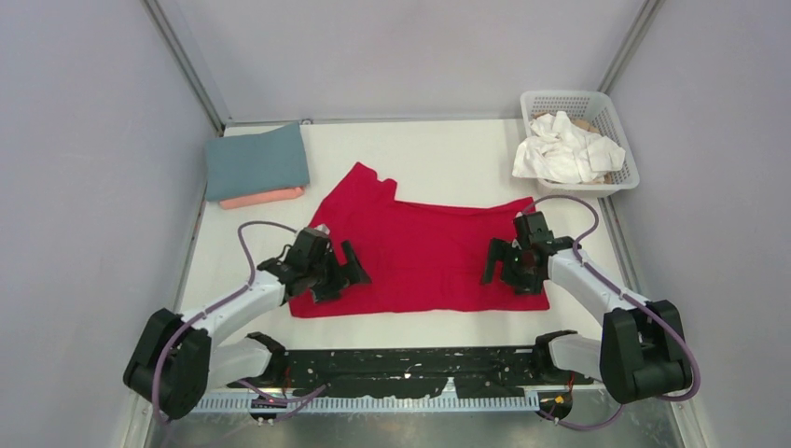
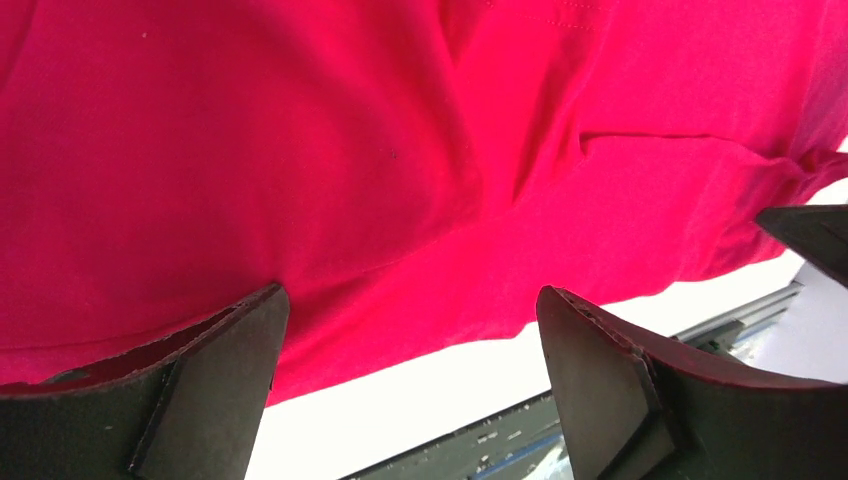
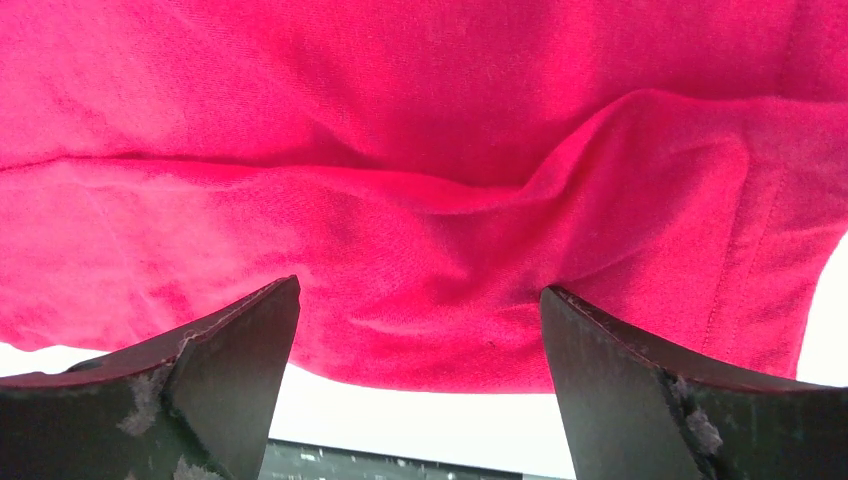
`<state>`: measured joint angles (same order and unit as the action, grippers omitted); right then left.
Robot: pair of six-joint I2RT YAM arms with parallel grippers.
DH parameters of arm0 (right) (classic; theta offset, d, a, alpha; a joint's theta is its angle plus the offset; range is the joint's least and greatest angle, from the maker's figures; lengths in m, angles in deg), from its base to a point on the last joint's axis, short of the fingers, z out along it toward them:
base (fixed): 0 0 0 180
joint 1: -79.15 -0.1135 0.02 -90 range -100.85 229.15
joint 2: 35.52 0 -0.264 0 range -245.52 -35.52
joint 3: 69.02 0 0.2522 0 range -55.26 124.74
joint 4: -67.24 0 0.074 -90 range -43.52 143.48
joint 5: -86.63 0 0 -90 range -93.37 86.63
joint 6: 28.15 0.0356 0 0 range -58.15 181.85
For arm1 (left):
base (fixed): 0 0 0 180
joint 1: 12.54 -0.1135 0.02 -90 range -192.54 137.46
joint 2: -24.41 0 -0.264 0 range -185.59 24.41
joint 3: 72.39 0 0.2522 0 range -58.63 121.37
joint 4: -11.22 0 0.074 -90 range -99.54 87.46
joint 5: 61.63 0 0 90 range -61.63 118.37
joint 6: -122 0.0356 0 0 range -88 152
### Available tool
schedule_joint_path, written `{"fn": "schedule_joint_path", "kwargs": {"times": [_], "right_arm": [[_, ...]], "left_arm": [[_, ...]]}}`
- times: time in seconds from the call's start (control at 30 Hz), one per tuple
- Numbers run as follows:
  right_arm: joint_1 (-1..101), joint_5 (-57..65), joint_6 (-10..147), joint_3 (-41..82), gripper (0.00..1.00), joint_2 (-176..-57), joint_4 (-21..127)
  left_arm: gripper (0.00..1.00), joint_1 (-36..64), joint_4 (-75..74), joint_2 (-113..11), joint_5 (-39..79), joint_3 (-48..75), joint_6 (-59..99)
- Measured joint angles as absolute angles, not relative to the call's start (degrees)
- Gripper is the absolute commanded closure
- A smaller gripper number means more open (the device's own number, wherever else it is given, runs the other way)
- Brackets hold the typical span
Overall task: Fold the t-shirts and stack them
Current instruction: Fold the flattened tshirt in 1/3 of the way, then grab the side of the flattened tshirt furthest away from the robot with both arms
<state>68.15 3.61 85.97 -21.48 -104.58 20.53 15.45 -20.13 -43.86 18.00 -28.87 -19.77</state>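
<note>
My two grippers should pull the t-shirt closer before my right gripper grips its far corner (image 1: 530,202), because the red t-shirt's near edge (image 1: 420,309) lies short of the black rail.
A bright red t-shirt (image 1: 420,252) lies spread across the middle of the white table, one sleeve reaching toward the back left. My left gripper (image 1: 343,276) is open over its near left part; the left wrist view shows red cloth (image 2: 300,160) between and beyond the wide-apart jaws, nothing held. My right gripper (image 1: 498,267) is open over its near right part; the right wrist view shows the wrinkled red hem (image 3: 420,250) between its spread jaws. A folded blue-grey shirt (image 1: 256,161) lies on a folded salmon pink shirt (image 1: 263,197) at the back left. White shirts (image 1: 564,149) are crumpled in the basket.
A white plastic lattice basket (image 1: 622,155) stands at the back right corner. Grey walls close in the table on the left, right and back. A black rail (image 1: 410,369) runs along the near edge between the arm bases.
</note>
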Motion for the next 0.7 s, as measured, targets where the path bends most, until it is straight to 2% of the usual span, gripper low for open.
{"fn": "schedule_joint_path", "kwargs": {"times": [0.23, 0.7], "right_arm": [[66.4, 5.8, 88.8, -21.5, 0.05, -104.4, 13.4], [66.0, 5.7, 95.0, -25.0, 0.05, -98.9, 5.5]], "left_arm": [[0.00, 17.1, -25.0, -31.6, 19.5, -35.6, -25.1], [0.00, 17.4, -31.7, -22.5, 19.7, -38.7, -27.7]]}}
